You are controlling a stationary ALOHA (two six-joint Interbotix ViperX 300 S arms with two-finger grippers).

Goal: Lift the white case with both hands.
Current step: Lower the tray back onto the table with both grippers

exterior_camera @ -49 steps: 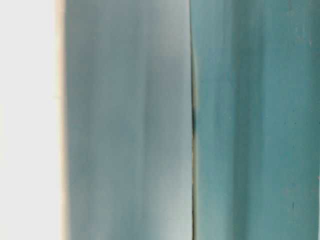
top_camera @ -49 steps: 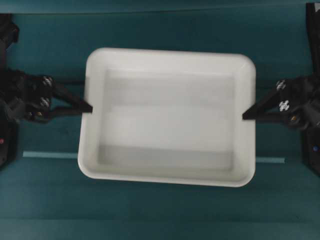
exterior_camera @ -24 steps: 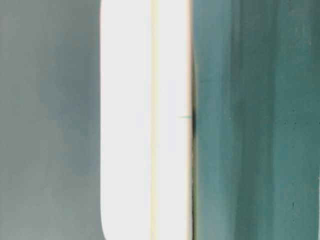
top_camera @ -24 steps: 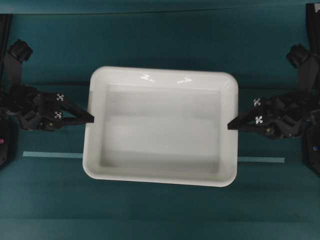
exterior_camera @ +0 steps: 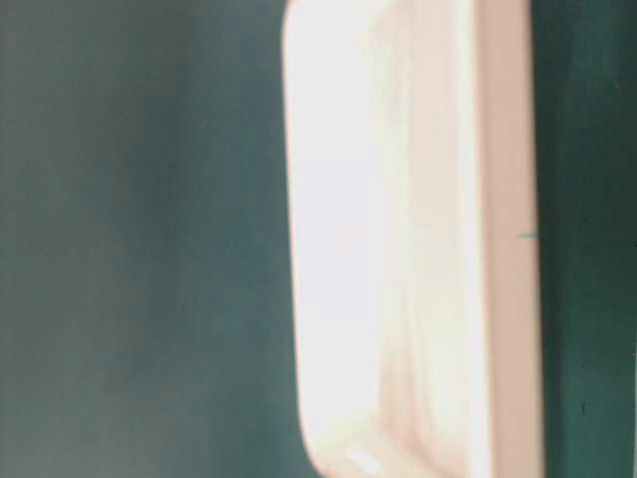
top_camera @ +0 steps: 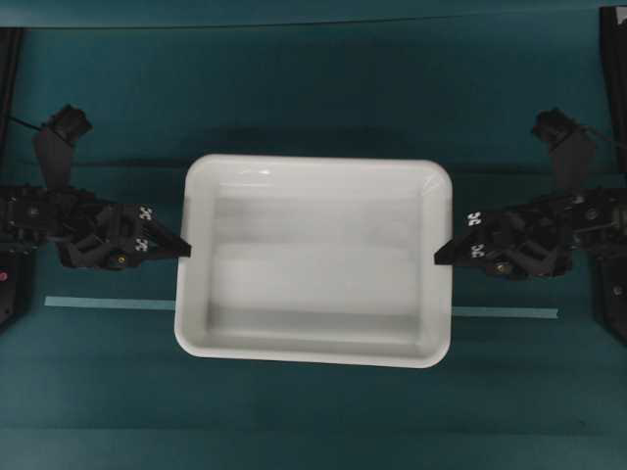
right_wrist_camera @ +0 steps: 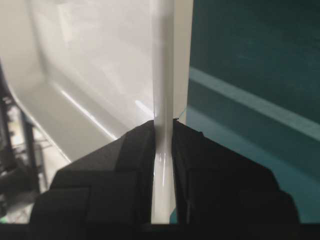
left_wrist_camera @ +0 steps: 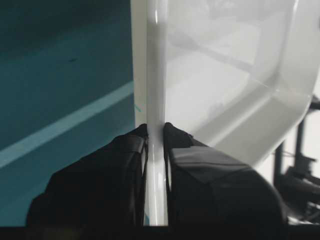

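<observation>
The white case (top_camera: pixel 313 259) is hanging level over the open teal table (top_camera: pixel 472 343). My right gripper should keep lowering the case's rim until the case lies flat, then let go.
The white case (top_camera: pixel 313 264) lies level in the middle of the overhead view, seen from above with its bottom bare. My left gripper (top_camera: pixel 186 248) is shut on the rim of its left short side. My right gripper (top_camera: pixel 438 257) is shut on the rim of the right short side. In the left wrist view the thin white rim runs between the two black fingers (left_wrist_camera: pixel 155 131), and the case (left_wrist_camera: pixel 220 75) stretches away behind. The right wrist view shows the same pinch (right_wrist_camera: pixel 163 127) on the case (right_wrist_camera: pixel 100 65). The table-level view shows the case (exterior_camera: pixel 398 249) blurred. Whether it touches the table I cannot tell.
A thin pale tape strip (top_camera: pixel 108 304) runs across the teal table under the case and comes out on the right (top_camera: pixel 505 312). The black arm bases stand at the far left edge (top_camera: pixel 8 294) and far right edge (top_camera: pixel 615 294).
The case looks steadily smaller from overhead: it has come down, away from the camera, with both grippers still pinching its rim. In the table-level view its rim has slid to the right.
</observation>
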